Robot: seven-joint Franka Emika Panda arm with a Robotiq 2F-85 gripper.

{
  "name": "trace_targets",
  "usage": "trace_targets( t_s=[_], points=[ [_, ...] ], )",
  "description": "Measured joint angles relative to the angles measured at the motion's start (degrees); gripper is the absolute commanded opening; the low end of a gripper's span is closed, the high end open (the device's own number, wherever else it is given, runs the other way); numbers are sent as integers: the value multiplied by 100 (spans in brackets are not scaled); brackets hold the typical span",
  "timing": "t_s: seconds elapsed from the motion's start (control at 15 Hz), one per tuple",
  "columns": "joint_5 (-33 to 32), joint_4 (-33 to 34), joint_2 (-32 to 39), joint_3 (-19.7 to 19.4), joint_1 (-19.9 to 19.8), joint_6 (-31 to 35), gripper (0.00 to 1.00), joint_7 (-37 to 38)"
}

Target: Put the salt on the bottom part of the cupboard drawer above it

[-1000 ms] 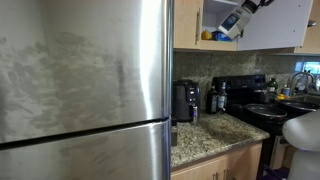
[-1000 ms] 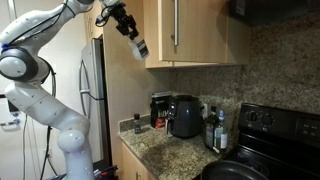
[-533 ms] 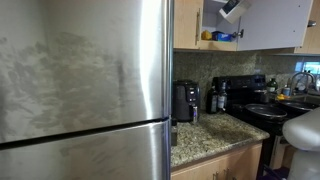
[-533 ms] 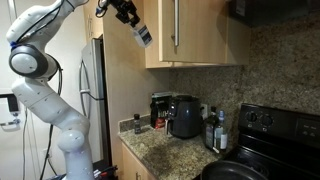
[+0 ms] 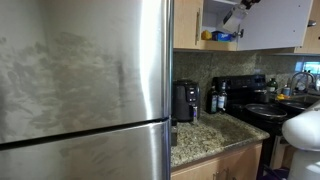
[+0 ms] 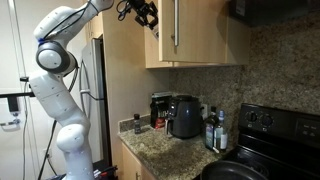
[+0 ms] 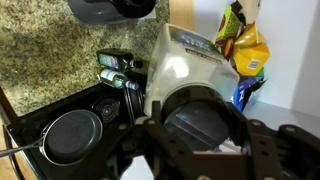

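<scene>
Next, I move my gripper back, then lift and straighten the salt before I bring it over the shelf, because the salt hangs slanted outside the bottom shelf's front edge.
My gripper is shut on the salt, a cylinder that looks pale with a dark end in the wrist view. In both exterior views the gripper is high up at the open front of the light-brown cupboard. The cupboard's white interior and white bottom shelf show. The salt is barely visible below the fingers in an exterior view. It hangs above the shelf, not resting on it.
A yellow object and a blue packet lie on the bottom shelf. The white cupboard door stands open. Below are a granite counter, an air fryer, dark bottles, a black stove and the steel fridge.
The gripper has risen with the salt and moved in toward the cupboard opening, now near the top edge of both exterior views.
</scene>
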Motion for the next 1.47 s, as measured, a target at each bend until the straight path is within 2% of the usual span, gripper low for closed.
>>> trace_targets(
  t_s=[0.07, 0.2, 0.4, 0.53, 0.6, 0.73, 0.8, 1.0, 1.13, 1.4, 1.47],
  points=[
    [0, 134, 84, 5, 3, -15, 37, 98],
    [-61, 215, 110, 14, 6, -229, 37, 115],
    [-359, 465, 204, 103, 48, -1484, 37, 450],
    [-137, 946, 321, 98, 168, -2255, 37, 1109],
    [53, 1180, 369, 82, 236, -2502, 62, 1476],
    [321, 1579, 460, 71, 359, -2682, 62, 2057],
    [350, 1689, 498, 71, 394, -2717, 37, 2170],
    [77, 1641, 574, 104, 401, -2760, 37, 2220],
    [69, 1675, 785, 78, 385, -2689, 37, 2636],
    [552, 2445, 1428, -189, 495, -2628, 37, 3650],
    [684, 2639, 1549, -244, 496, -2608, 62, 3866]
  ],
)
